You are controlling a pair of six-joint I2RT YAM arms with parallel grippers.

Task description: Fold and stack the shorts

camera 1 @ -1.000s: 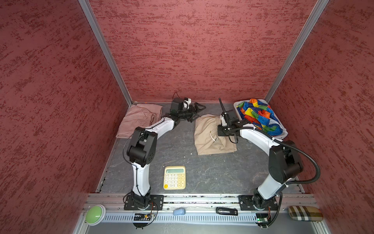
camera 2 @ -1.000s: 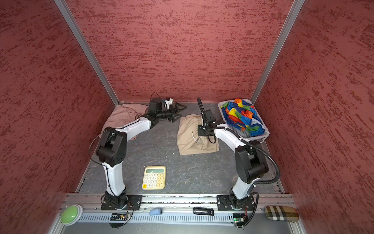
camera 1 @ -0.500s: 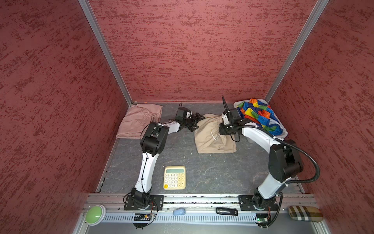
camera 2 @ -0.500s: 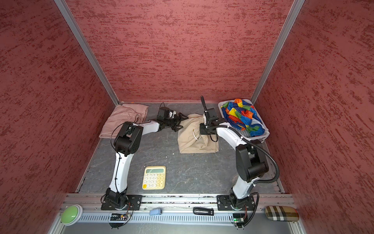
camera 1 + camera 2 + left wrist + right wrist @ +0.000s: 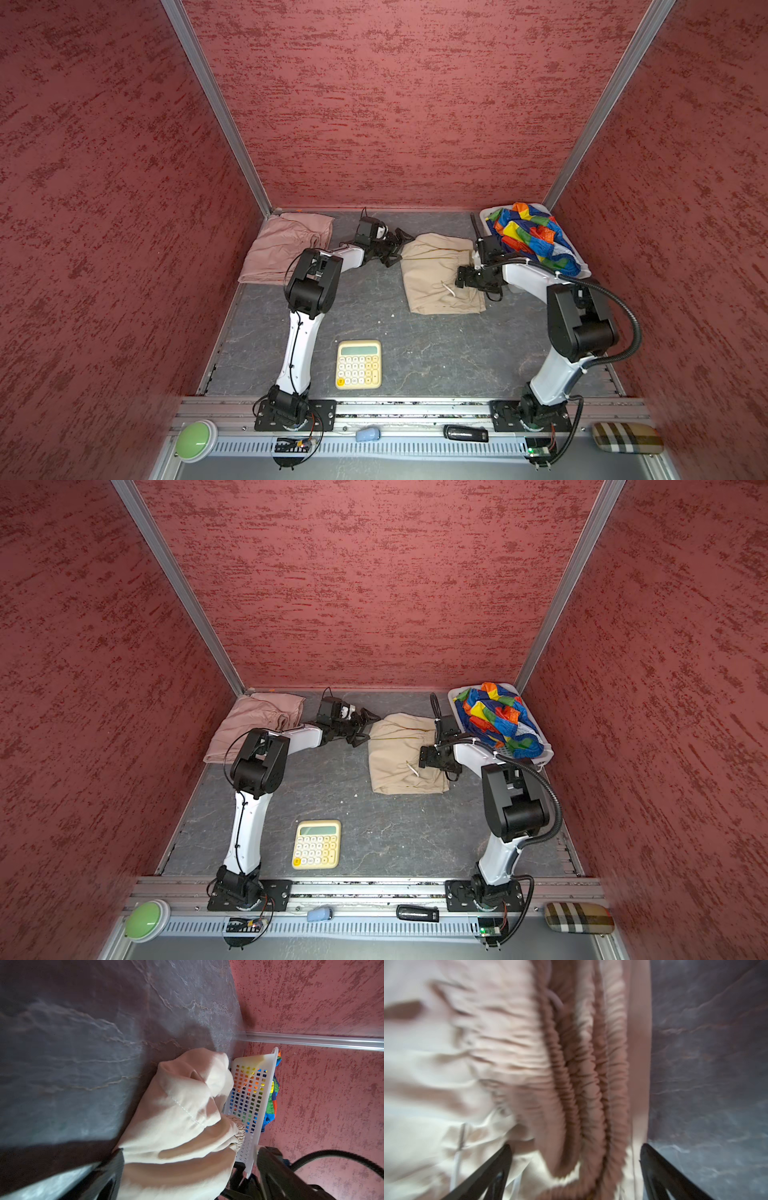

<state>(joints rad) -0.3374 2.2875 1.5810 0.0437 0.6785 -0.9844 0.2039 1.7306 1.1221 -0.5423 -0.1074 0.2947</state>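
My left gripper is open by the back corner of the beige shorts (image 5: 410, 244). It should move toward my base and pinch mid-edge (image 5: 410, 276) before it carries them onto the pink shorts.
The beige shorts (image 5: 432, 274) (image 5: 395, 754) lie folded at the middle back of the table, white drawstring showing. My left gripper (image 5: 399, 250) (image 5: 191, 1178) stands open at their left edge, with beige fabric (image 5: 176, 1115) between its wide-apart fingers (image 5: 112, 1167). At their right edge my right gripper (image 5: 459, 279) (image 5: 575, 1167) is open, and the gathered waistband (image 5: 581, 1095) runs between its fingers (image 5: 492, 1167). The pink shorts (image 5: 286, 249) (image 5: 253, 725) lie at the back left. Bunched in the white basket (image 5: 582, 272) (image 5: 249, 1105) at the back right are the rainbow shorts (image 5: 528, 237) (image 5: 494, 717).
A yellow calculator (image 5: 358, 364) lies at the front middle of the grey table. On the front rail sit a green button (image 5: 195, 440), a small blue item (image 5: 368, 434), a black item (image 5: 465, 433) and a plaid case (image 5: 625, 436). Red walls close three sides.
My left gripper has come down at the beige shorts' left edge. My right gripper has opened and let go of the beige shorts, shifting slightly toward the front.
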